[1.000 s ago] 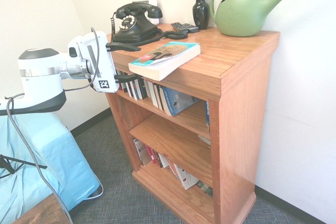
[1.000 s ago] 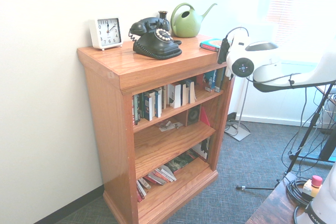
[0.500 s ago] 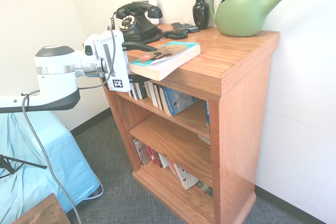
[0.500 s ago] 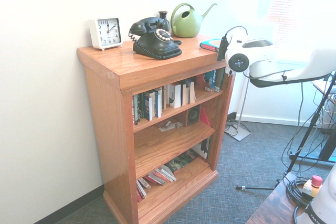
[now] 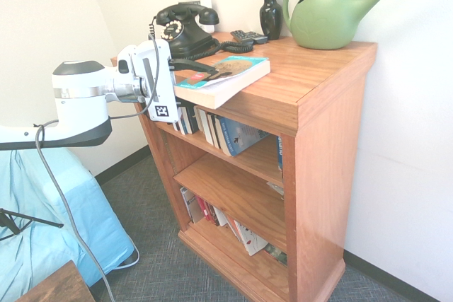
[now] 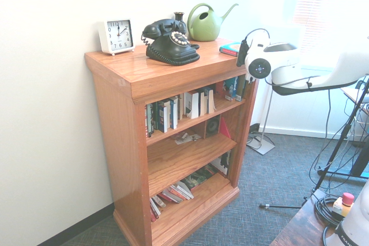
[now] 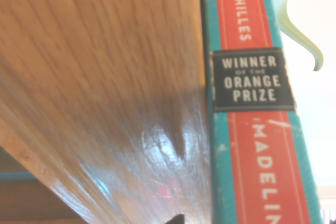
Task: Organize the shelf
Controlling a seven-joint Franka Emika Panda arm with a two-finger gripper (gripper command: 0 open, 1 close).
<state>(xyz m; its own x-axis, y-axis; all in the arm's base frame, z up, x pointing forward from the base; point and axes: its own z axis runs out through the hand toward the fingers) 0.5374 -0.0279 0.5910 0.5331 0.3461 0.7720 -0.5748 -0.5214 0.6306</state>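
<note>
The book's spine faces the robot's gripper and the fingers straddle the book's thickness, so the book will stay shut when the gripper lifts and turns it.
The shelf is a reddish-brown wooden bookcase against the wall. A teal and red book lies flat on its top, with one corner hanging over the front edge. My gripper reaches in level from the side. It is open, with its jaws straddling that corner: the upper finger lies across the cover, and the lower one is mostly hidden beneath. In the wrist view the book's spine runs close beside the shelf's wood.
On the top stand a black telephone, a dark vase, a green watering can, a remote and a white clock. Books stand on the upper and bottom tiers. A blue-covered surface sits beside the arm.
My gripper has moved in toward the shelf, sliding its fingers around the book's overhanging corner. The jaws have narrowed slightly. The book has not moved.
</note>
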